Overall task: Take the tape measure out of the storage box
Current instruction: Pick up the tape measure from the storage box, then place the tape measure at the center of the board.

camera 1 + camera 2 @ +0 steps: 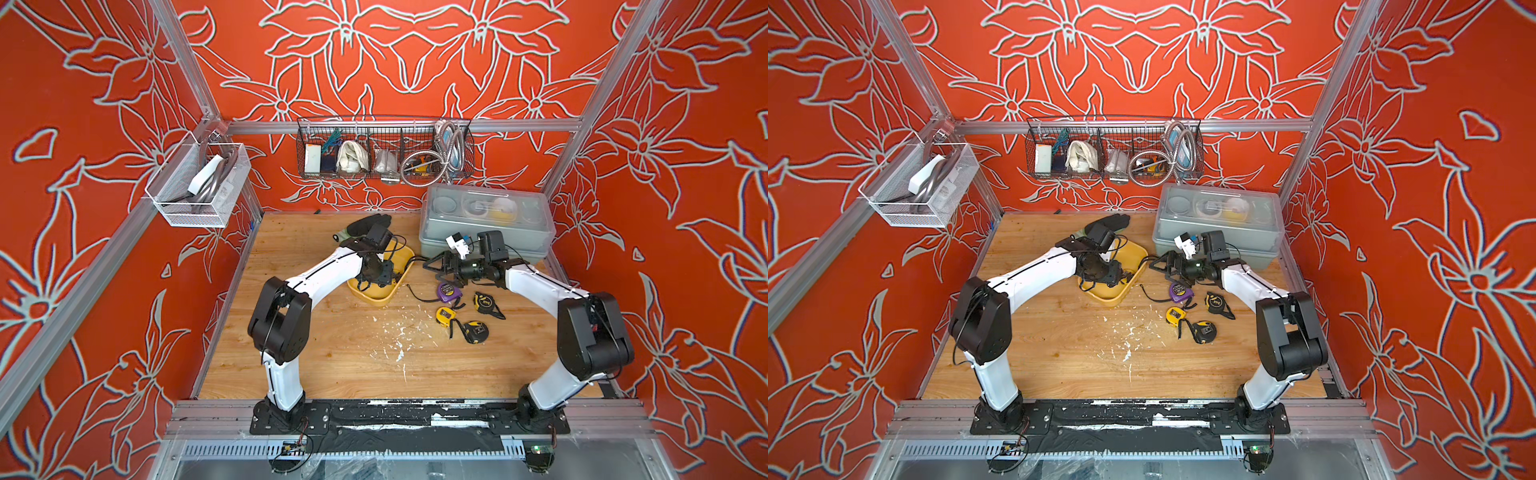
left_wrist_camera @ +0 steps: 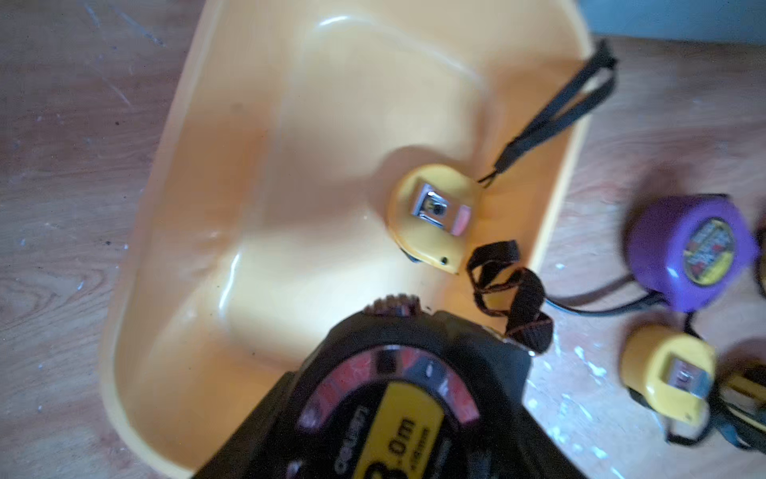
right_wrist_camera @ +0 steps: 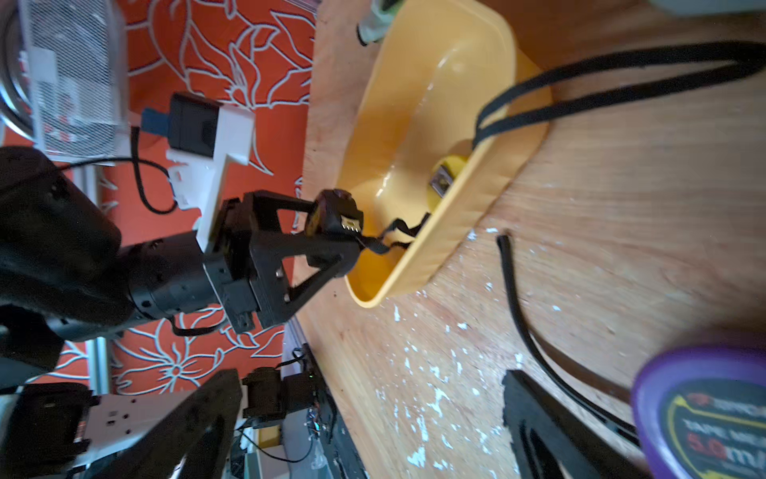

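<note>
My gripper will make the black tape measure's strap (image 3: 378,242) crumple into loose loops when it lowers the tape measure, because the strap hangs kinked and limp (image 3: 407,228).
The yellow storage box (image 1: 376,300) (image 1: 1104,300) lies mid-table. My left gripper (image 1: 376,276) (image 3: 331,232) hangs just over its near end, shut on a black tape measure (image 2: 398,414) (image 3: 335,215) with a yellow label. That tape measure's black strap (image 2: 518,298) trails down to the box rim. A small yellow tape measure (image 2: 433,217) lies inside the box (image 2: 248,166), its strap draped over the rim. My right gripper (image 1: 432,266) (image 3: 373,435) is open and empty, low over the table just right of the box.
On the table right of the box lie a purple tape measure (image 1: 449,291) (image 2: 688,249), a yellow one (image 1: 444,316) and two black ones (image 1: 484,301) (image 1: 476,331). A grey case (image 1: 486,224) stands back right. A black glove (image 1: 368,224) lies behind the box. Wire baskets (image 1: 384,149) hang on the walls.
</note>
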Tool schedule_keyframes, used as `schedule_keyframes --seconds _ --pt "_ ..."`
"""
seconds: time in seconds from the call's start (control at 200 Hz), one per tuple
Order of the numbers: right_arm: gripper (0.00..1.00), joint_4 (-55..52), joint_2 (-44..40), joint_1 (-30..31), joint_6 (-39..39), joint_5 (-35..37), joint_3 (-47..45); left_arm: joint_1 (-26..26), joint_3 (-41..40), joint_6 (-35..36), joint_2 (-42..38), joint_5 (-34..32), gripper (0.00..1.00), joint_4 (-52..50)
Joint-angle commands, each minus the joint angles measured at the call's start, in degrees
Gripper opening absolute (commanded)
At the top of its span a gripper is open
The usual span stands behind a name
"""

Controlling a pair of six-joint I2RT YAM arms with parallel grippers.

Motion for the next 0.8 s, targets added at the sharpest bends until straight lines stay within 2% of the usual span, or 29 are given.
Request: schedule_keyframes --seconds 0.0,0.315,0.566,0.796 --pt "1.00 2.97 1.04 1.08 5.16 -6.02 1.87 -0.33 -0.85 5.28 -5.10 7.93 0.43 0.29" --pt "1.00 5.93 1.90 6.39 8.16 -7.01 1.42 -1.16 -2.66 9.62 -10.55 19.24 0.42 1.72" --pt "0.97 10.35 3.30 7.52 12.75 -7.93 1.17 -3.99 -2.49 11.68 -11.85 20.65 0.42 1.03" --pt "0.86 11.56 4.03 9.09 14.95 -9.45 1.17 -5.26 -1.99 12.32 -12.20 19.72 0.42 1.28"
